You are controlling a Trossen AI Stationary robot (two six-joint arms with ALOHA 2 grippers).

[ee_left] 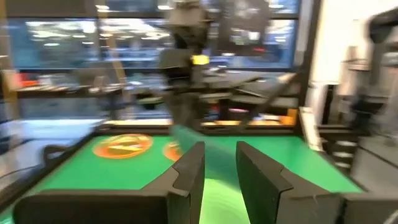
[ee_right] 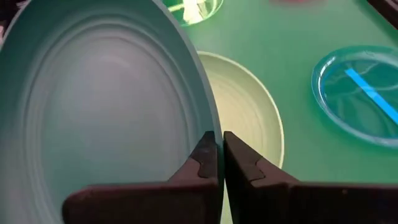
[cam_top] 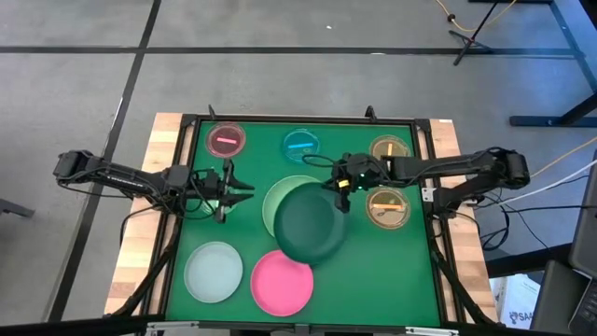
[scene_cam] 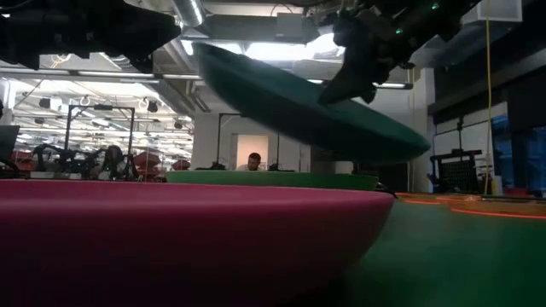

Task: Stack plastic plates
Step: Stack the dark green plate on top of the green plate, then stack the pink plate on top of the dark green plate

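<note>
The dark green plate (cam_top: 311, 224) is hanging hollow side up over the empty light green plate (cam_top: 276, 198). My right gripper should lower the dark green plate next until it sits inside the light green one.
My right gripper (cam_top: 340, 193) is shut on the large dark green plate (cam_top: 311, 227), which hangs above the light green plate (cam_top: 278, 198) at mid-table. The light green plate lies flat on the green mat. In the low view the dark green plate (scene_cam: 307, 107) hangs tilted under the right gripper (scene_cam: 351, 83). My left gripper (cam_top: 244, 191) is open and empty, left of the light green plate, over a small green plate (ee_right: 199, 9). The large pink plate (cam_top: 282, 282) and the pale grey-white plate (cam_top: 214, 272) lie near the front edge. My right gripper pinches the dark green plate's rim (ee_right: 210, 124) on its far-right side, one finger on the inside of the rim and one on the outside. The fingers come from the table's right, slanting down. The plate is lifted clear and tilted, its hollow side (ee_right: 106, 112) facing the wrist camera.
Small translucent plates lie along the back and right of the mat: pink (cam_top: 226, 140), blue (cam_top: 301, 144), amber (cam_top: 390, 149) and another amber (cam_top: 388, 207). A raised black frame (cam_top: 308, 119) borders the mat. Bare mat (cam_top: 392, 271) lies at the front right.
</note>
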